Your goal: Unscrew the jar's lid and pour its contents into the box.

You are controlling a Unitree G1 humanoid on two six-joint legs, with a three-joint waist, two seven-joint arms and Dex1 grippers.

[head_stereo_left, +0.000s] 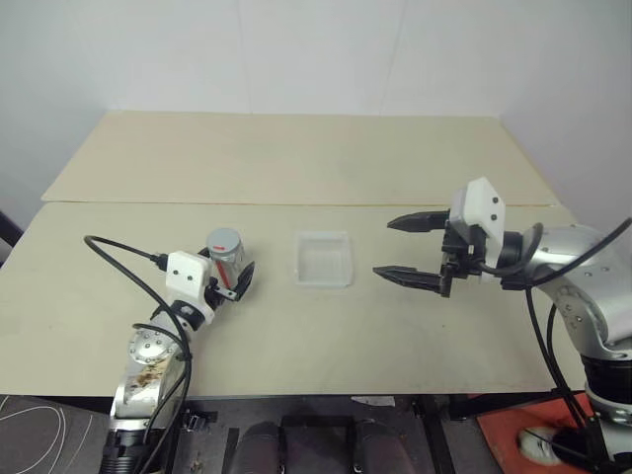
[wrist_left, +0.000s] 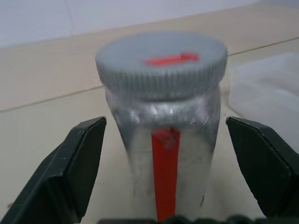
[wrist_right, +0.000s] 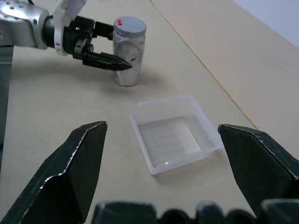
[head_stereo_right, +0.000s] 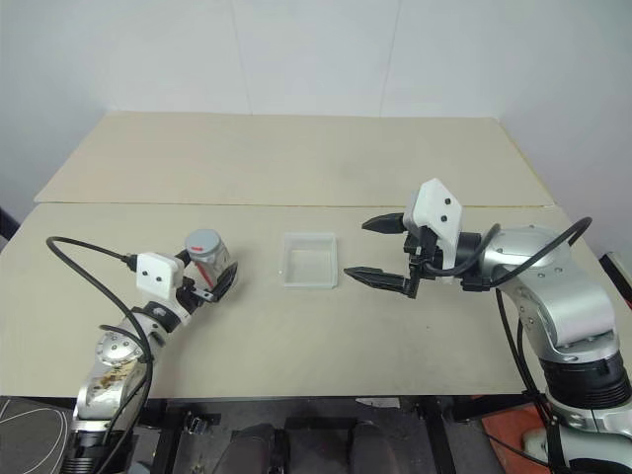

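Note:
The lid's ribbed rim (wrist_left: pixel 161 81) goes down to the jar's shoulder, so when I unscrew the lid (head_stereo_left: pixel 224 240), it should come off in one piece and show the jar's open, threaded neck.
The silvery-grey jar (head_stereo_left: pixel 226 259) with a red stripe down its side stands upright on the table, left of the box. Its lid (head_stereo_left: pixel 224 238), marked red on top, sits on the jar. My left gripper (head_stereo_left: pixel 233 271) is open, one finger on each side of the jar body, with a gap showing on both sides in the left wrist view. The box (head_stereo_left: pixel 324 236), a shallow translucent tray, lies at the table's middle. Right of the box and above the table, my right gripper (head_stereo_left: pixel 383 247) hovers open with nothing between its fingers. The contents are hidden inside the jar.
The pale wooden table (head_stereo_left: pixel 296 168) stretches far behind the box, with a seam (head_stereo_left: pixel 296 204) running across it. A white wall stands behind the table. The table's front edge lies close below both arms.

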